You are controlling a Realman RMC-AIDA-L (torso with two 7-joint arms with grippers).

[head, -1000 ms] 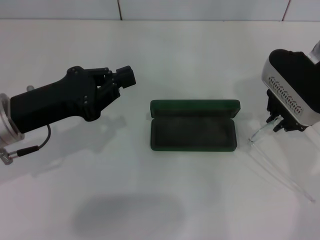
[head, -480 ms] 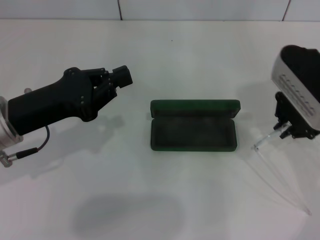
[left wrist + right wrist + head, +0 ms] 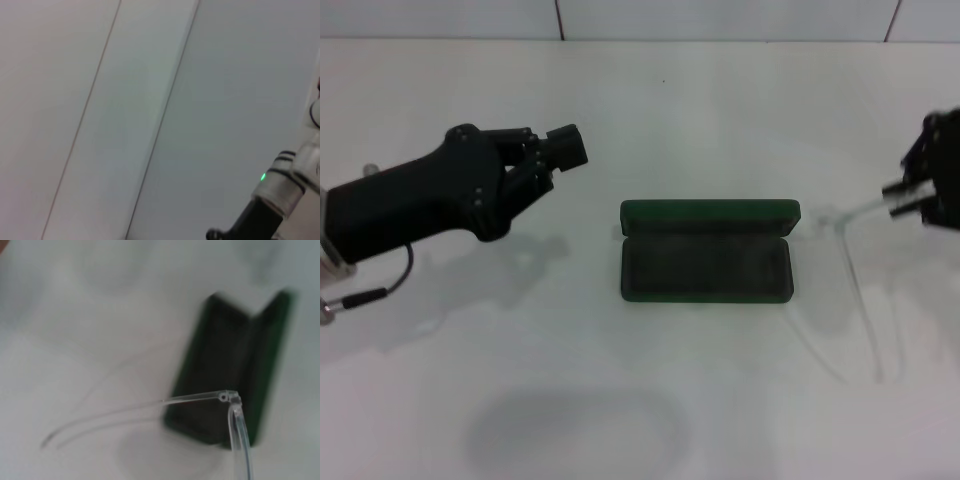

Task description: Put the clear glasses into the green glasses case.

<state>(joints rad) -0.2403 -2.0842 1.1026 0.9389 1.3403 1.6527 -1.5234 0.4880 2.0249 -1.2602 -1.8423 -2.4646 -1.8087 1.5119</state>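
I should use my right gripper to bring the glasses to my left gripper point(image 3: 565, 148) for folding before I lower them into the green glasses case, because the clear glasses' arms point(image 3: 860, 295) are sticking open.
The green glasses case point(image 3: 706, 262) lies open in the middle of the table, lid hinged back, dark lining showing and nothing inside it. At the far right edge my right gripper point(image 3: 918, 197) is shut on the clear glasses point(image 3: 837, 218), holding them in the air just right of the case's right end. Their long thin arms trail toward the table's front. In the right wrist view the glasses' hinge point(image 3: 231, 399) hangs over the near end of the case point(image 3: 235, 365). My left gripper point(image 3: 566, 147) hovers left of the case, shut and holding nothing.
The white tabletop point(image 3: 650, 90) runs back to a tiled wall. A cable point(image 3: 380, 290) hangs under the left arm. The left wrist view shows only pale surfaces and part of a robot arm point(image 3: 280, 192).
My right gripper has risen and moved toward the right edge, carrying the glasses up so that their arms now swing beside the case's right end. The left gripper has crept slightly upward.
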